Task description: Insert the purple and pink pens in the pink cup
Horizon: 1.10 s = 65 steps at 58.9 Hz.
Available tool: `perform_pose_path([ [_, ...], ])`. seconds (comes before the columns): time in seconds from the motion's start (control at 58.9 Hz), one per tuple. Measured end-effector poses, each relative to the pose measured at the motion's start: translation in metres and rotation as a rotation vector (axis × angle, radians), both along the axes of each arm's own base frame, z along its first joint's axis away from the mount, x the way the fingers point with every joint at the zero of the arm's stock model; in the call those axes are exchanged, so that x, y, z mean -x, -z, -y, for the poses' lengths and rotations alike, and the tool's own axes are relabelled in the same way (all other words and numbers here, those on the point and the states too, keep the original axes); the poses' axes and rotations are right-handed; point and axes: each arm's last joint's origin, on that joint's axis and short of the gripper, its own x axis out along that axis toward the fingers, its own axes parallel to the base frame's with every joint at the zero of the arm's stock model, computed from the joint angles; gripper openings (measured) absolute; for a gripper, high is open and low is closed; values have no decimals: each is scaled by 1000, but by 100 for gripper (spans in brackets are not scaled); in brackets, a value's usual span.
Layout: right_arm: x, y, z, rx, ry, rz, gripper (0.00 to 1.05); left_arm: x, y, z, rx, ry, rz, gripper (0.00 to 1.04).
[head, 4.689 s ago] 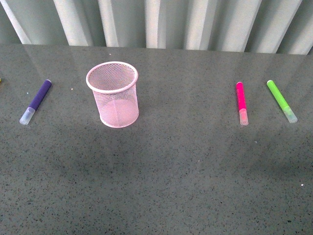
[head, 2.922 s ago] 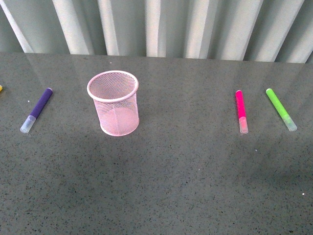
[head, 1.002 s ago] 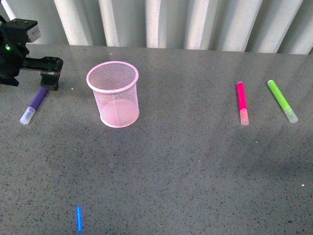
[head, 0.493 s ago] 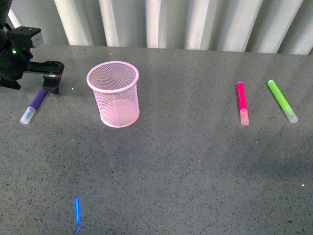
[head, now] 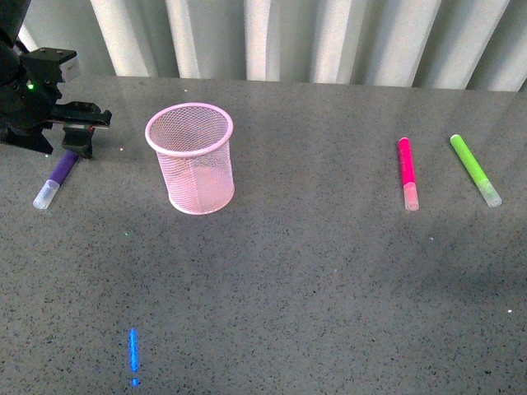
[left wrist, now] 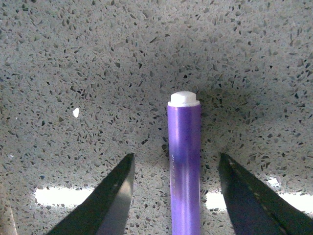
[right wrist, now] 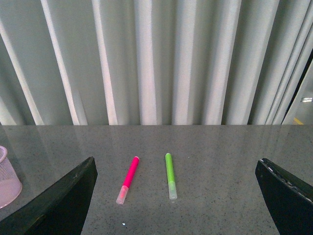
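The purple pen (head: 57, 178) will stand propped inside the pink cup when the robot lowers it in, with the end of the pen's body above the cup's rim, because the pink cup's side (head: 198, 180) is tall.
The purple pen (head: 51, 181) lies flat at the table's far left, its pale cap toward the front. My left gripper (head: 76, 141) hangs open over its barrel end. In the left wrist view the purple pen (left wrist: 184, 166) runs between the spread fingers of the left gripper (left wrist: 176, 155), untouched on either side. The pink cup (head: 191, 160) stands upright to the right of it. At the right lies the pink pen (head: 407, 173). The right gripper (right wrist: 176, 160) is open and empty, off the table, facing the pink pen (right wrist: 128, 179); it is outside the front view.
A lime-green marker (head: 475, 169) lies just right of the pink pen, also seen as the green marker (right wrist: 169, 175) in the right wrist view. A pleated curtain (head: 272, 37) closes off the table's far edge. A blue light streak (head: 132, 350) shows on the front-left tabletop.
The left arm came in from the left and has settled lower over the purple pen's barrel end. Pens and cup have not moved.
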Motion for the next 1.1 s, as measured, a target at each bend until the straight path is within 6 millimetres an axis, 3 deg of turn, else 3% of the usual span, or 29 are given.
perform_pose_path([
  [0.085,0,0,0,0,0,0,98,0,1,-1,4,-1,-6,37],
  [0.255,0,0,0,0,0,0,98,4,3,-5,7,-10,-6,13],
  [0.442,0,0,0,0,0,0,98,11,2,-10,33,-36,51,12],
  [0.595,0,0,0,0,0,0,98,25,0,-5,77,-35,230,12],
  [0.866,0,0,0,0,0,0,98,49,-58,27,212,-25,656,12],
  [1.104,0,0,0,0,0,0,98,84,-81,53,257,-44,977,12],
])
